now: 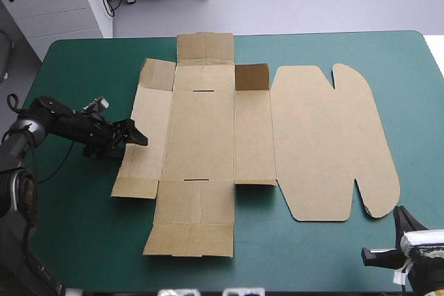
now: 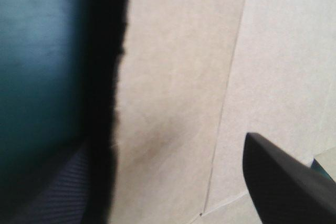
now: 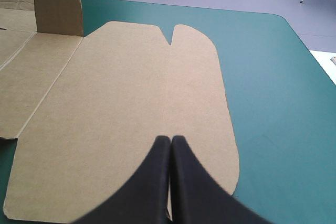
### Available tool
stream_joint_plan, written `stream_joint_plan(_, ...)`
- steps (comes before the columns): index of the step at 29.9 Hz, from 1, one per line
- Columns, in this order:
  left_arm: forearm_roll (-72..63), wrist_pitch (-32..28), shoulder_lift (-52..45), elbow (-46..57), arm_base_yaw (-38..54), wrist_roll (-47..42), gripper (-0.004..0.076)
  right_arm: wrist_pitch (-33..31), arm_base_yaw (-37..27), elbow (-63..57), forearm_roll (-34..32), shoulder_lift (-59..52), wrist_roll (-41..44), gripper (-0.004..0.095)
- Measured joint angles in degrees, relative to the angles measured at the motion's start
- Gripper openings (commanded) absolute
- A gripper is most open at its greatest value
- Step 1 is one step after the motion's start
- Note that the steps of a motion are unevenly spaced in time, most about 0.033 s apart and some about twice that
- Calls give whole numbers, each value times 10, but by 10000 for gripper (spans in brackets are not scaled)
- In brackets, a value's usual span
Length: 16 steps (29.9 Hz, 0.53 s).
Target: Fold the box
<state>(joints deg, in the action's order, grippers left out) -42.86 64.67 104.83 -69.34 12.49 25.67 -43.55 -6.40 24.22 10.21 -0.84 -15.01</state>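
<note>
My gripper will make the box's back side [image 1: 146, 132] hinge up along with its end flaps when it lifts the back side's edge, because a straight crease [image 1: 168, 132] joins the back side to the box's base.
The brown box [image 1: 229, 136] lies as a flat cut sheet across the middle of the table, its rounded lid [image 1: 326, 143] toward the right. One small flap [image 1: 252, 76] stands upright at the far side, also seen as the flap [image 3: 58, 13] in the right wrist view. My left gripper [image 1: 135, 133] is open at the left side panel's outer edge. In the left wrist view the gripper [image 2: 168, 192] has the board [image 2: 173, 77] between its spread fingers. My right gripper [image 1: 402, 218] is shut and holds nothing, just off the lid's near right corner, pointing over the lid [image 3: 131, 103].
A wide strip of teal-green cover [image 1: 409, 88] shows to the right of the lid, and another strip [image 1: 83, 227] at the near left. The table's far edge [image 1: 312, 32] runs close behind the box's far flaps.
</note>
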Motion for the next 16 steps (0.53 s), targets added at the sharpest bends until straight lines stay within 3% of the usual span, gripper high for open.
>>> stream_joint_plan(6,-8,3,3,0,-38,7,547,0,0,0,0,0,0,-19)
stream_joint_plan(8,-9,4,4,0,-42,8,438,0,0,0,0,0,0,-19)
stream_joint_plan(11,0,3,7,0,-42,9,21,0,0,0,0,0,0,-19)
stream_joint_plan(16,14,23,15,-3,-44,11,8,0,0,0,0,0,0,-19)
